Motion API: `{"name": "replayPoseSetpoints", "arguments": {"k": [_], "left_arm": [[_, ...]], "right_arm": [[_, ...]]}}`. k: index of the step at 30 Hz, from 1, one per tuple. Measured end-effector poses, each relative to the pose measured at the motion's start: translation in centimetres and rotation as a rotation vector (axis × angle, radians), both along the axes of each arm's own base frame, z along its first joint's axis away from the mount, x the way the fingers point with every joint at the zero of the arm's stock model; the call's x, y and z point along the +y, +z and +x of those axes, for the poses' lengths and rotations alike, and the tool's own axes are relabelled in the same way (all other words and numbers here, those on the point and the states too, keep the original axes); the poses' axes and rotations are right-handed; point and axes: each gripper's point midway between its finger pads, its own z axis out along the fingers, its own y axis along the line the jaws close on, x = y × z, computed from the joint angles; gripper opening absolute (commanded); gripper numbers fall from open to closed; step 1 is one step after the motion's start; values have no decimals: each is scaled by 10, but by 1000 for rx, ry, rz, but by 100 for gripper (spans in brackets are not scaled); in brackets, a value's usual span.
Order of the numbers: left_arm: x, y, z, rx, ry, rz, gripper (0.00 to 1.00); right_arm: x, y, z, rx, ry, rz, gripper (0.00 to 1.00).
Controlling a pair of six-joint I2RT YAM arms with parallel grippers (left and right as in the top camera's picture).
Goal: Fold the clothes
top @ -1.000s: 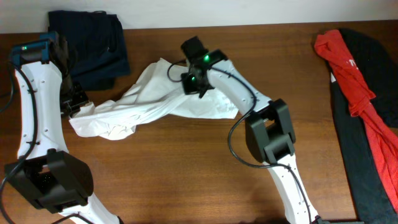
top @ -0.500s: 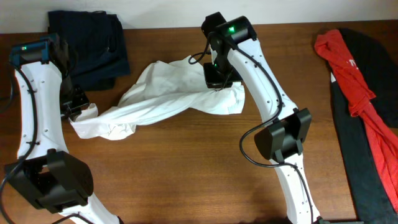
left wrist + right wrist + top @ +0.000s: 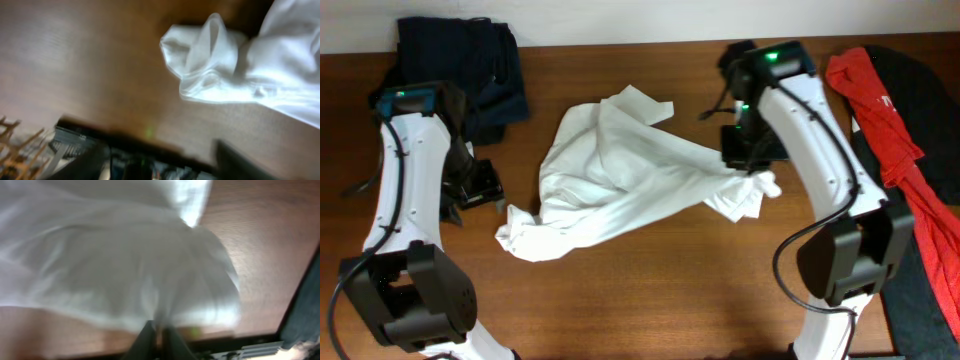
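Next, my left gripper pinches the white T-shirt by its loose end (image 3: pixel 523 236) and pulls that end out before both grippers lift, because the loose end is bunched and the white T-shirt's middle (image 3: pixel 605 178) lies crumpled.
The clothes' white T-shirt (image 3: pixel 620 180) lies crumpled and stretched across the middle of the table. My right gripper (image 3: pixel 747 170) holds its right end just above the wood. In the right wrist view the fingers (image 3: pixel 150 342) stand almost together, with white fabric (image 3: pixel 125 265) pinched into the narrow gap. My left gripper (image 3: pixel 483 186) hovers just left of the shirt's loose left end (image 3: pixel 517 228) and does not touch it. In the left wrist view its blurred fingers (image 3: pixel 240 160) are spread wide over bare wood, with the shirt's bunched end (image 3: pixel 215 55) lying ahead of them.
A navy garment (image 3: pixel 460 65) lies heaped at the back left, behind the left arm. A red garment (image 3: pixel 885 115) lies over a black one (image 3: pixel 925 230) along the right edge. Brown table (image 3: pixel 650 290) shows in front of the shirt.
My right gripper has pulled the shirt's end from the back centre to the right. The left gripper has opened, dropped the shirt's left end, and moved rightward.
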Motion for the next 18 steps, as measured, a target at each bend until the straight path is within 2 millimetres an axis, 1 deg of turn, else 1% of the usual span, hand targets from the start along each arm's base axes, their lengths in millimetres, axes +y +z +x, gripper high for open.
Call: {"name": "replayPoseSetpoints", "arguments": {"k": [1,2,3,4,6,9,12,15,17,18], "left_arm": [[-2,-10,2,-7,-13,-9,92],[-3,-21,4,-13,-20,-17,92],[-4,-29,2,-7,-22,-22,92],[-5,-35,3,-12,-24,-27,93],[-9,-49,2,-16,-31,-53,92],[-23,-63,1,-23,-49,-142,92],[-30,-74,-2,-24,-59,-177,93],[-33,-85,-7,-14,-51,-180,92],[-32,-91,1,-51,-23,-168,89],[-31,-92,6,-72,-18,-164,82]], "right_arm": [[-13,0,2,0,-31,-5,48],[-23,0,4,-1,-55,-11,60],[-32,0,5,-1,-76,-14,83],[-38,0,6,0,-94,-14,92],[-43,0,6,2,-104,-9,99],[-43,0,6,3,-108,3,99],[-43,0,6,3,-107,3,99],[-42,0,6,4,-108,5,99],[-42,0,6,2,-108,7,99],[-42,-1,7,0,-108,7,99]]}}
